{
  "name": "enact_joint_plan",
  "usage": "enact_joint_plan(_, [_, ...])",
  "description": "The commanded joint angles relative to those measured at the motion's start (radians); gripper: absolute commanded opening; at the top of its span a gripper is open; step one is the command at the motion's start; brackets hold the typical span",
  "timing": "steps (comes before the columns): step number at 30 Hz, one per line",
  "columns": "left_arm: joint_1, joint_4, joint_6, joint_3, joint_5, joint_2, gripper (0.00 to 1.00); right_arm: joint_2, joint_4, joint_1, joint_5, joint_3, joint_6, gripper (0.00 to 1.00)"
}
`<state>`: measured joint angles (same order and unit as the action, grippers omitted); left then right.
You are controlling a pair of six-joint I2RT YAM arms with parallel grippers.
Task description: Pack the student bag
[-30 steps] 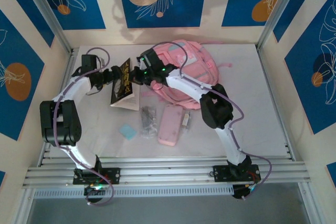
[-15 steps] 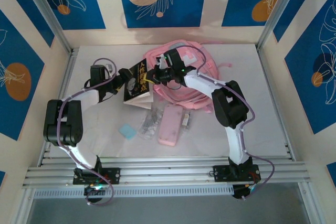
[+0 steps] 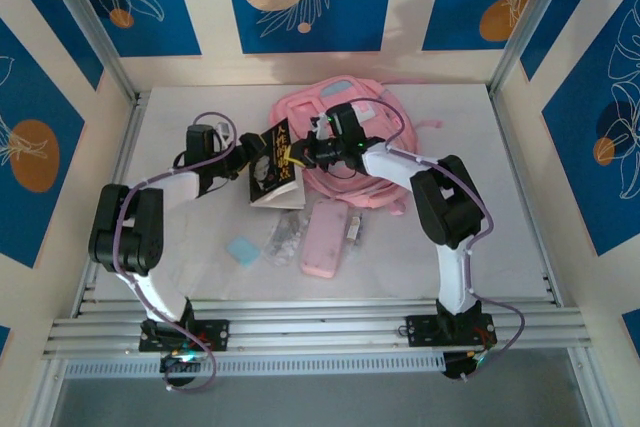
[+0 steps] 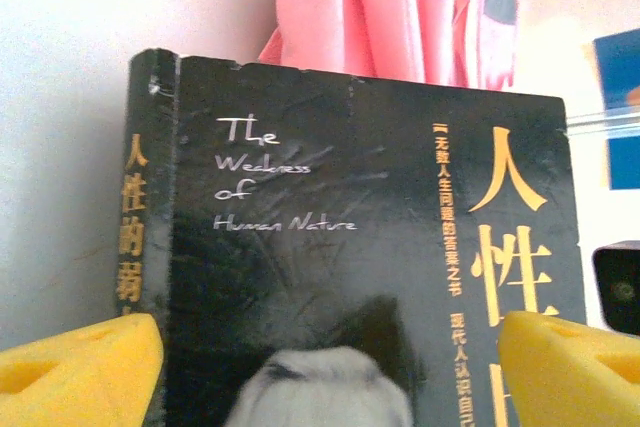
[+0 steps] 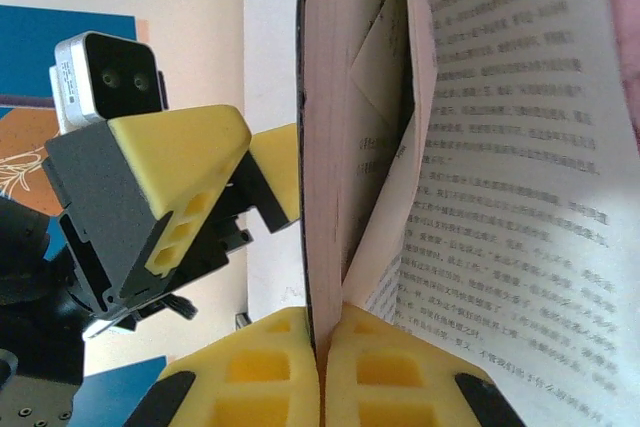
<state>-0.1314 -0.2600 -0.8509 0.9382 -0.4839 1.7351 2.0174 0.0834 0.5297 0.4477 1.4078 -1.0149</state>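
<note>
The robot's left gripper should hold the book while the right gripper takes hold of its lower edge [image 3: 278,197], because the right gripper is pinching the cover side while the pages fan open [image 5: 500,147].
The pink student bag [image 3: 365,127] lies at the back middle of the table; its pink fabric [image 4: 400,17] rises just behind the book. A black paperback [image 3: 275,162] with gold Chinese letters stands tilted between the two grippers, right at the bag's left edge. My right gripper [image 3: 303,155] is shut on the book's cover and a few front pages [image 5: 330,147], and the remaining pages [image 5: 520,167] fan open. My left gripper [image 3: 250,152] faces the front cover [image 4: 330,247], its jaws open, yellow fingertips [image 4: 90,367] at the cover's two sides.
A flat pink pencil case [image 3: 323,237] lies in front of the bag, with a small clear packet [image 3: 285,237] and a light blue eraser-like piece [image 3: 242,249] to its left. Aluminium rails [image 3: 320,327] border the near edge.
My right gripper has carried the book rightward, up against the bag's left edge. The left gripper's jaws have narrowed a little; the right gripper has kept its hold.
</note>
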Motion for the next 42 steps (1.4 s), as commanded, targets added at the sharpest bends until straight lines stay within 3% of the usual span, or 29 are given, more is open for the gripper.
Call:
enact_joint_plan(1, [-0.004,0.115,0.077,0.005,0.059,-0.016,0.89,-0.112,0.064,-0.034,0.038,-0.013,-0.001,0.00])
enact_joint_plan(8, [-0.052,-0.014,0.004,-0.009,0.010,0.031,0.84,-0.116,0.085,-0.049,0.055,-0.043,-0.017,0.00])
enact_joint_plan(11, [-0.072,-0.103,-0.060,-0.012,-0.030,0.060,0.76,-0.115,0.088,-0.055,0.055,-0.055,-0.018,0.00])
enact_joint_plan(14, [-0.084,-0.161,-0.099,-0.017,-0.049,0.066,0.61,-0.117,0.097,-0.063,0.055,-0.074,-0.025,0.00])
enact_joint_plan(16, [-0.086,-0.178,-0.110,-0.025,-0.047,0.050,0.46,-0.118,0.102,-0.069,0.054,-0.086,-0.029,0.00])
enact_joint_plan(22, [-0.082,-0.151,-0.107,-0.022,-0.028,-0.002,0.15,-0.115,0.112,-0.067,0.055,-0.092,-0.039,0.01])
enact_joint_plan(23, [-0.082,-0.147,-0.108,-0.020,-0.025,-0.009,0.11,-0.115,0.112,-0.065,0.057,-0.093,-0.041,0.08])
enact_joint_plan(24, [-0.078,-0.138,-0.106,-0.015,-0.023,-0.018,0.07,-0.118,0.112,-0.062,0.056,-0.093,-0.044,0.25])
enact_joint_plan(25, [-0.072,-0.128,-0.106,-0.011,-0.016,-0.031,0.01,-0.126,0.105,-0.060,0.047,-0.098,-0.048,0.51])
enact_joint_plan(26, [-0.067,-0.122,-0.109,-0.009,-0.011,-0.043,0.00,-0.137,0.093,-0.056,0.033,-0.101,-0.046,0.66])
enact_joint_plan(27, [-0.059,-0.120,-0.110,-0.007,-0.003,-0.059,0.00,-0.153,0.064,-0.050,0.008,-0.105,-0.040,0.89])
enact_joint_plan(28, [-0.051,-0.115,-0.114,-0.003,0.004,-0.077,0.00,-0.169,0.022,-0.042,-0.028,-0.106,-0.030,0.99])
enact_joint_plan(33, [-0.030,-0.076,-0.109,0.012,0.117,-0.180,0.00,-0.247,-0.128,0.033,-0.184,-0.129,-0.032,0.99])
enact_joint_plan(39, [-0.032,-0.115,-0.148,-0.001,0.285,-0.260,0.00,-0.276,-0.003,0.170,-0.277,-0.192,-0.224,0.99])
enact_joint_plan(42, [-0.038,-0.166,-0.184,-0.028,0.331,-0.277,0.00,-0.258,0.156,0.223,-0.311,-0.210,-0.333,0.99])
